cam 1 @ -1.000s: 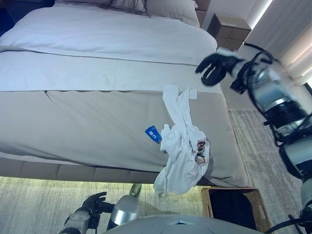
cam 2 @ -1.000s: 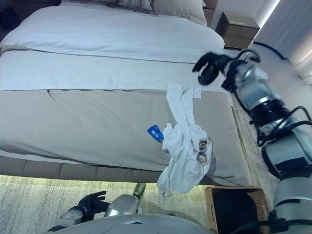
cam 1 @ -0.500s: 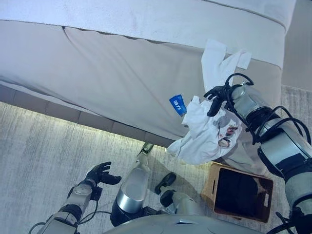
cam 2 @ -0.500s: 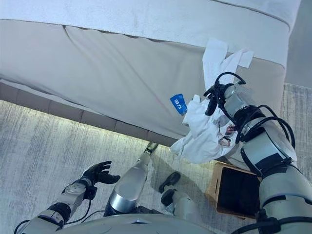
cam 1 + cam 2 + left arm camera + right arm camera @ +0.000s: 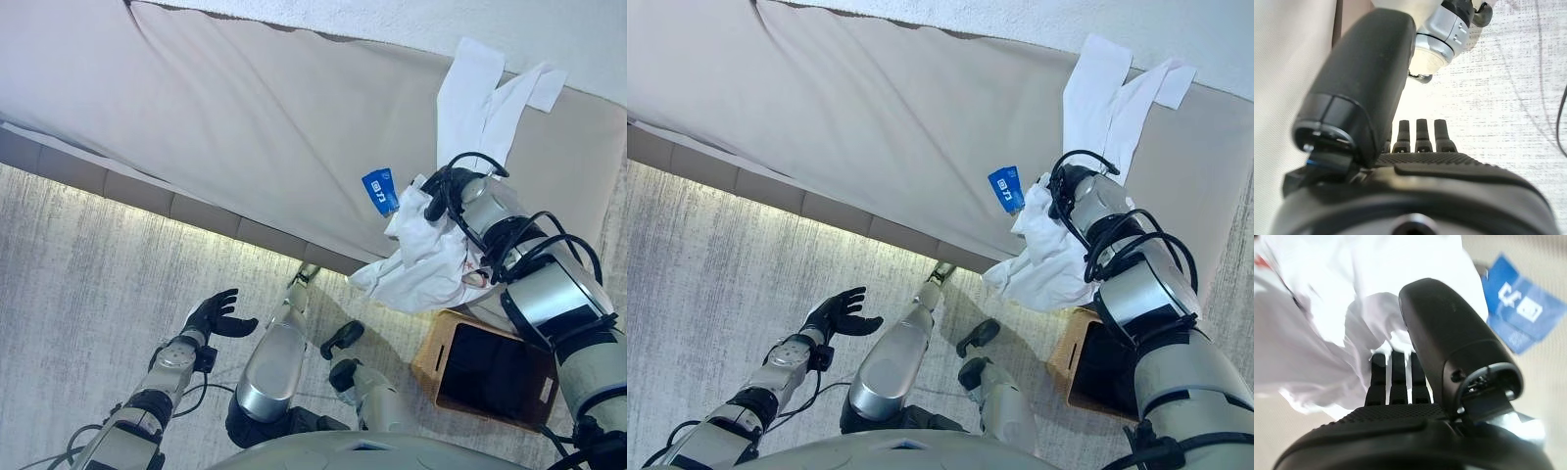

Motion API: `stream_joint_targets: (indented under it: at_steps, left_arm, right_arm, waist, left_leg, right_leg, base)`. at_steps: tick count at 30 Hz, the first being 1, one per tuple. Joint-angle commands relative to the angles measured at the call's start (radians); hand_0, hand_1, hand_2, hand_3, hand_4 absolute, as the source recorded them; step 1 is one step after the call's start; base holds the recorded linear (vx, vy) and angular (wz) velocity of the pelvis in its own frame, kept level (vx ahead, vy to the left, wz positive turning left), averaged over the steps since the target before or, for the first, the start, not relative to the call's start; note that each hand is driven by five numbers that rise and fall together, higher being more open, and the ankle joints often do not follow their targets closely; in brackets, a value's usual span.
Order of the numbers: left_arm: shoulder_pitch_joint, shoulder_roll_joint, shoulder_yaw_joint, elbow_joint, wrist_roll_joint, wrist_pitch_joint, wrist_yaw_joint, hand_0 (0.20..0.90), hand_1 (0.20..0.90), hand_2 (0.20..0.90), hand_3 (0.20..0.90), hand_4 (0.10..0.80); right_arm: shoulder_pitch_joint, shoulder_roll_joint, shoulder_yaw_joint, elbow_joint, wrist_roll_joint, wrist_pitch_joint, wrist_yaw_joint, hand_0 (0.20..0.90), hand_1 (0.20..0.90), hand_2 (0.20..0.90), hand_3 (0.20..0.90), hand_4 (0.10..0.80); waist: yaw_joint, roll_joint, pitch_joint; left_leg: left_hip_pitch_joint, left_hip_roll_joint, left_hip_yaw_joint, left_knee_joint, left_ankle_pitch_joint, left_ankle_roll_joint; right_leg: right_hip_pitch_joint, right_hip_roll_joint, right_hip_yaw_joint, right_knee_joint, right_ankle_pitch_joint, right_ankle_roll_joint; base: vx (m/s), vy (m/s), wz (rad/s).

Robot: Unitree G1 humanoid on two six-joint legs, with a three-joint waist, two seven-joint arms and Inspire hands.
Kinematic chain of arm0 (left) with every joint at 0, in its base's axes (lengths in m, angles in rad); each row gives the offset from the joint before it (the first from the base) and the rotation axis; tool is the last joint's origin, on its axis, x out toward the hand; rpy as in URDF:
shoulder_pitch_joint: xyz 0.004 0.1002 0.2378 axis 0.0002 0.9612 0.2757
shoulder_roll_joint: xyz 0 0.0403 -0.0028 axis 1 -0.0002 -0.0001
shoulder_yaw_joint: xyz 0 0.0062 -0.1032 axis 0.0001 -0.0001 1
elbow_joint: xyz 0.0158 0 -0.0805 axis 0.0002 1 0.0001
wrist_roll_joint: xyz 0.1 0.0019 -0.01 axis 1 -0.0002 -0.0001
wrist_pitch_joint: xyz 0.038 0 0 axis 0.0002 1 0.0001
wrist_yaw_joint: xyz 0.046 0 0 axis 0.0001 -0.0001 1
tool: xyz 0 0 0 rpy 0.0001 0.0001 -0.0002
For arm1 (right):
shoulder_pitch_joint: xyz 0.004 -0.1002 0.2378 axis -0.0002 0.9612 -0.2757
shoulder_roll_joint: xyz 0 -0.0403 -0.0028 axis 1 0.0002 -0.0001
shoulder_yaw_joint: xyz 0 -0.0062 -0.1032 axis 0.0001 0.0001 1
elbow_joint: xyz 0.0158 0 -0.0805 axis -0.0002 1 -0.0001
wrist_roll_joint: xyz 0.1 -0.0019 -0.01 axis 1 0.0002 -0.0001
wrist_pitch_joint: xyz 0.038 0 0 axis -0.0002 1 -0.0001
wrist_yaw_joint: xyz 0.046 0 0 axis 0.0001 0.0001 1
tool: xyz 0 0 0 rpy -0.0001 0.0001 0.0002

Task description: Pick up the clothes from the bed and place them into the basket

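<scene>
My gripper will, I expect, leave another white garment behind when it lifts, because the blue tag sticks out from under the bunched cloth, where that garment should be hidden.
A white garment with a blue tag hangs over the front right edge of the bed, its sleeves lying up on the beige cover. My right hand rests on the bunched upper part of the garment, just right of the tag. In the right wrist view my right hand has straight fingers with their tips against the white cloth, the thumb is held apart, and the tag lies beside it. My left hand hangs open above the carpet, holding nothing.
A wicker basket with a dark inside stands on the carpet right below the hanging garment, at the bed's corner. The bed's padded base runs along the front. Pale carpet spreads to the left.
The camera has tilted down towards the floor. My right hand has come down from above the bed onto the bunched garment beside the tag. The left hand stays open over the carpet.
</scene>
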Motion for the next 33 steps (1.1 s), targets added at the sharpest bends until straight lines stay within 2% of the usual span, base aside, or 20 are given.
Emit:
stream_joint_targets:
  at_steps: [1,13,14,17,20,22,23,24,25,26,27,29,33]
  left_arm:
    - [0.033,0.000,-0.028,-0.017,-0.048,-0.023,0.018,0.900,0.900,0.900,0.900,0.800]
    - [0.085,-0.024,-0.002,-0.002,-0.077,-0.049,0.025,0.900,0.900,0.900,0.900,0.800]
    - [0.093,-0.026,0.003,0.004,-0.077,-0.053,0.026,0.900,0.900,0.900,0.900,0.800]
    - [0.120,-0.021,0.033,0.022,-0.054,-0.049,0.020,0.900,0.900,0.900,0.900,0.800]
    - [0.133,-0.015,0.042,0.033,-0.043,-0.036,0.018,0.900,0.900,0.900,0.900,0.800]
    - [0.142,-0.006,0.058,0.024,-0.030,-0.011,0.007,0.900,0.900,0.900,0.900,0.800]
    - [0.149,0.001,0.064,0.022,-0.027,-0.006,0.002,0.900,0.900,0.900,0.900,0.800]
    - [0.152,0.007,0.071,0.025,-0.022,0.000,-0.004,0.900,0.900,0.900,0.900,0.800]
    - [0.155,0.015,0.082,0.027,-0.014,0.007,-0.011,0.900,0.900,0.900,0.900,0.800]
    - [0.161,0.020,0.086,0.031,-0.011,0.008,-0.012,0.900,0.900,0.900,0.900,0.800]
    - [0.165,0.023,0.089,0.036,-0.007,0.005,-0.013,0.900,0.900,0.900,0.900,0.800]
    - [0.171,0.028,0.086,0.037,-0.002,0.006,-0.013,0.900,0.900,0.900,0.900,0.800]
    - [0.148,0.030,0.083,0.046,-0.007,0.006,-0.014,0.900,0.900,0.900,0.900,0.800]
  right_arm:
    - [-0.111,-0.093,0.014,-0.119,0.011,-0.047,-0.148,0.300,0.300,0.300,0.200,0.100]
    - [-0.236,-0.169,-0.072,-0.471,-0.020,-0.124,-0.609,0.300,0.300,0.300,0.200,0.100]
    - [-0.240,-0.178,-0.090,-0.524,-0.038,-0.150,-0.679,0.300,0.300,0.300,0.200,0.100]
    - [-0.257,-0.223,-0.137,-0.661,-0.031,-0.168,-0.768,0.300,0.300,0.300,0.200,0.100]
    - [-0.280,-0.255,-0.148,-0.710,0.002,-0.148,-0.785,0.300,0.300,0.300,0.200,0.100]
    - [-0.278,-0.284,-0.143,-0.704,0.053,-0.086,-0.675,0.300,0.300,0.300,0.200,0.100]
    - [-0.275,-0.301,-0.128,-0.698,0.128,-0.075,-0.615,0.300,0.300,0.300,0.200,0.100]
    - [-0.263,-0.307,-0.123,-0.701,0.156,-0.036,-0.538,0.373,0.373,0.373,0.285,0.185]
    - [-0.240,-0.319,-0.117,-0.698,0.128,0.006,-0.414,0.716,0.716,0.716,0.686,0.586]
    - [-0.211,-0.338,-0.096,-0.677,0.144,0.028,-0.293,0.900,0.900,0.900,0.900,0.800]
    - [-0.185,-0.354,-0.083,-0.654,0.185,0.043,-0.211,0.900,0.900,0.900,0.900,0.800]
    - [-0.102,-0.352,-0.077,-0.589,0.118,0.006,-0.040,0.900,0.900,0.900,0.900,0.800]
    - [-0.006,-0.284,-0.077,-0.572,0.004,-0.034,0.016,0.900,0.900,0.900,0.900,0.800]
  waist:
    - [-0.015,0.011,0.034]
    - [-0.046,-0.004,0.025]
    - [-0.048,-0.008,0.017]
    - [-0.051,-0.029,-0.021]
    - [-0.052,-0.043,-0.056]
    - [-0.054,-0.049,-0.084]
    - [-0.054,-0.050,-0.096]
    - [-0.057,-0.054,-0.106]
    - [-0.060,-0.058,-0.116]
    - [-0.065,-0.065,-0.125]
    - [-0.069,-0.071,-0.132]
    - [-0.073,-0.080,-0.138]
    - [-0.072,-0.081,-0.127]
  left_leg:
    - [0.043,-0.013,0.000,0.009,-0.096,0.055]
    - [0.074,0.006,0.029,0.007,-0.121,0.055]
    - [0.080,0.008,0.030,0.005,-0.124,0.056]
    - [0.104,0.010,0.029,0.004,-0.141,0.058]
    - [0.124,0.008,0.028,0.006,-0.153,0.058]
    - [0.136,0.005,0.023,0.008,-0.157,0.055]
    - [0.130,-0.001,0.019,0.014,-0.136,0.060]
    - [0.138,0.000,0.018,0.012,-0.135,0.058]
    - [0.147,0.003,0.019,0.011,-0.135,0.056]
    - [0.159,0.005,0.018,0.010,-0.136,0.057]
    - [0.167,0.006,0.019,0.009,-0.138,0.057]
    - [0.186,0.011,0.022,0.012,-0.144,0.055]
    - [0.183,0.009,0.027,0.018,-0.148,0.057]
  right_leg:
    - [-0.039,-0.004,0.032,0.075,0.040,-0.032]
    - [-0.020,0.015,0.079,0.065,0.029,-0.034]
    - [-0.013,0.019,0.084,0.059,0.028,-0.034]
    - [0.017,0.024,0.089,0.048,0.023,-0.032]
    - [0.038,0.023,0.090,0.048,0.017,-0.033]
    - [0.051,0.017,0.084,0.051,0.016,-0.030]
    - [0.049,0.010,0.072,0.050,0.038,-0.031]
    - [0.055,0.008,0.073,0.055,0.036,-0.030]
    - [0.061,0.007,0.075,0.060,0.034,-0.030]
    - [0.069,0.007,0.078,0.059,0.035,-0.031]
    - [0.078,0.009,0.080,0.057,0.034,-0.032]
    - [0.098,0.012,0.083,0.056,0.035,-0.036]
    - [0.104,0.016,0.084,0.054,0.033,-0.040]
  base:
    - [0.000,0.000,0.00]
    - [-0.003,0.018,-0.04]
    - [0.007,-0.017,-0.05]
    - [0.060,-0.027,-0.01]
    - [0.066,-0.003,0.02]
    - [0.032,0.050,-0.01]
    - [-0.002,0.082,-0.01]
    - [0.001,0.080,0.05]
    - [0.088,0.014,0.04]
    - [0.090,-0.001,0.04]
    - [0.094,-0.022,-0.03]
    - [0.074,-0.030,-0.01]
    - [-0.028,-0.021,-0.01]
